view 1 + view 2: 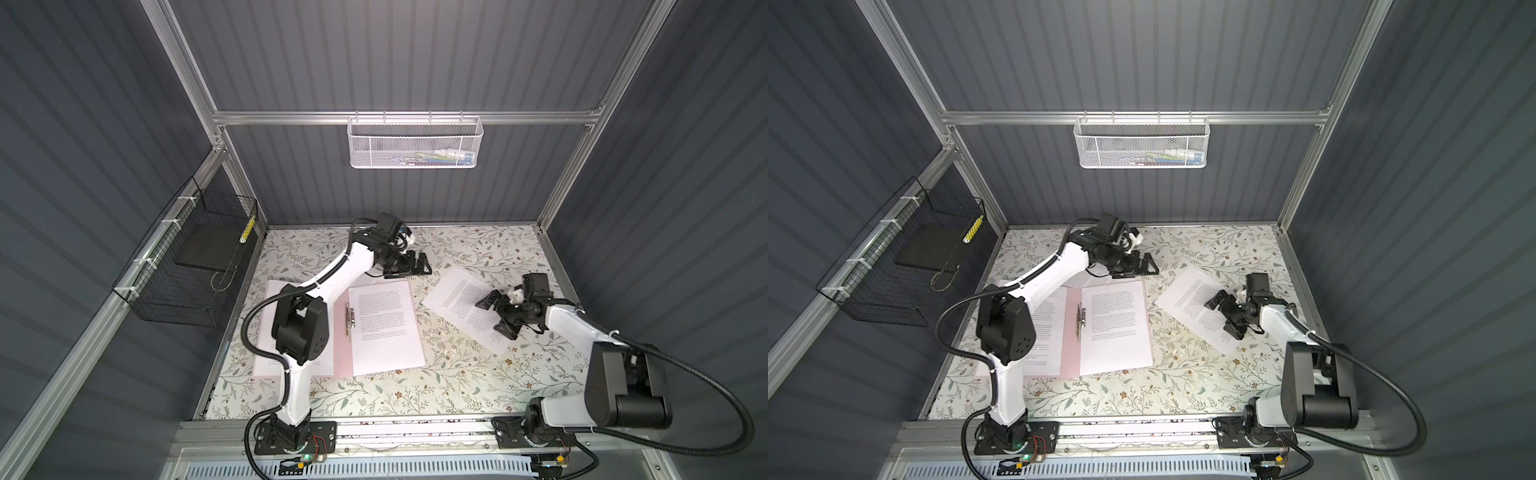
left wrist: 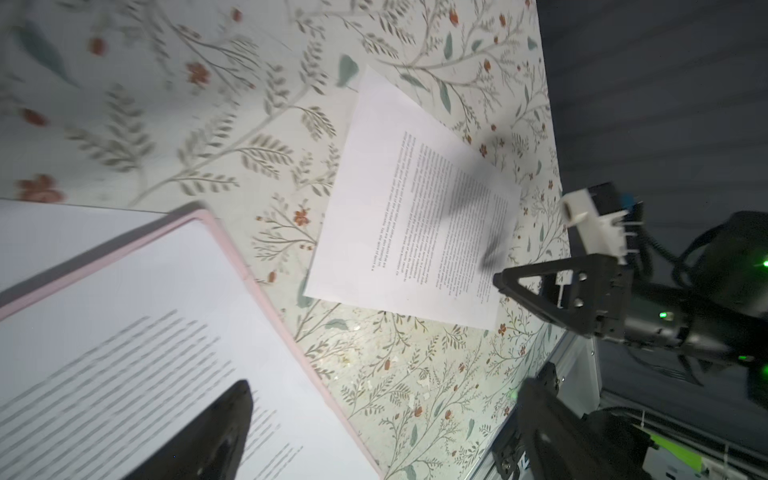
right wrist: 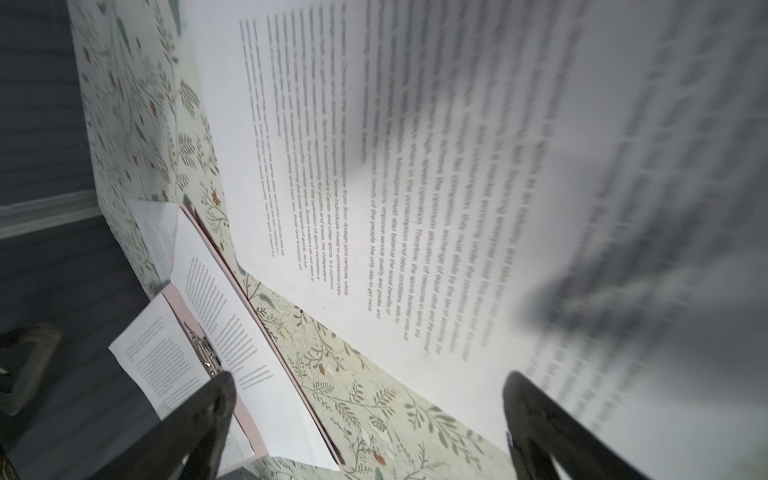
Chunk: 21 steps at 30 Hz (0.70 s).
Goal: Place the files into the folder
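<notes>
My left gripper has to hold the sheet's corner (image 1: 428,301) by the folder while my right gripper turns the sheet straight, because the loose sheet (image 1: 461,303) is lying crooked to the folder.
The pale pink folder (image 1: 343,357) (image 1: 1070,353) lies open on the table, its metal clip (image 1: 349,318) along the spine. One printed sheet (image 1: 384,328) rests on its right half. Another sheet lies on the left half, mostly under my left arm. A third sheet (image 1: 1088,279) pokes out behind the folder's far edge. A loose sheet (image 1: 461,305) (image 2: 415,216) (image 3: 457,166) lies askew to the right. My left gripper (image 1: 409,268) (image 2: 386,424) hovers open beyond the folder's far right corner. My right gripper (image 1: 492,318) (image 3: 370,419) stands open just above the loose sheet, holding nothing.
A black wire basket (image 1: 187,266) on the left wall holds a flat black slab (image 1: 205,245). A white mesh basket (image 1: 415,141) hangs on the back rail. The floral table (image 1: 415,390) ends at a metal rail in front, where both arm bases stand.
</notes>
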Each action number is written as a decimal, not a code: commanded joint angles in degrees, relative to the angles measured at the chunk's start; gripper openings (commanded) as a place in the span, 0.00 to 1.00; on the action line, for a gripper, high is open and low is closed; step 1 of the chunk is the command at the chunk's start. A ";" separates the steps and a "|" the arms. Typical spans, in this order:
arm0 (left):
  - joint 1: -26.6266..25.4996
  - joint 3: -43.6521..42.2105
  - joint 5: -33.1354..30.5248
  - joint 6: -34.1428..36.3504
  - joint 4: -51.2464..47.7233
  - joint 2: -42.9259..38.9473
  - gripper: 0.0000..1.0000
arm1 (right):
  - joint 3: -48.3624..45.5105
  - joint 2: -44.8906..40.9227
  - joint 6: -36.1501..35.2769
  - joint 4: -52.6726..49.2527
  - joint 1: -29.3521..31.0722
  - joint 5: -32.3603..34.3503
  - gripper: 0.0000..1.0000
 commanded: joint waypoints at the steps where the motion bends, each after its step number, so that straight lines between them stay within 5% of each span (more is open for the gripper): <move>1: -5.29 4.64 -0.55 2.40 -2.41 5.33 1.00 | -2.73 -7.11 3.76 -4.89 -0.49 10.43 0.99; 8: -9.50 13.11 -2.13 3.08 -1.29 16.26 1.00 | -10.33 -15.01 8.71 -6.28 -0.67 8.55 0.99; 16: -9.49 11.84 -5.00 0.73 1.22 19.28 1.00 | -17.08 -24.96 14.76 -8.40 -0.67 10.67 0.99; 21: -9.52 7.05 -4.99 -1.03 3.09 18.94 1.00 | -19.32 -22.49 16.86 -5.37 -0.58 9.09 0.99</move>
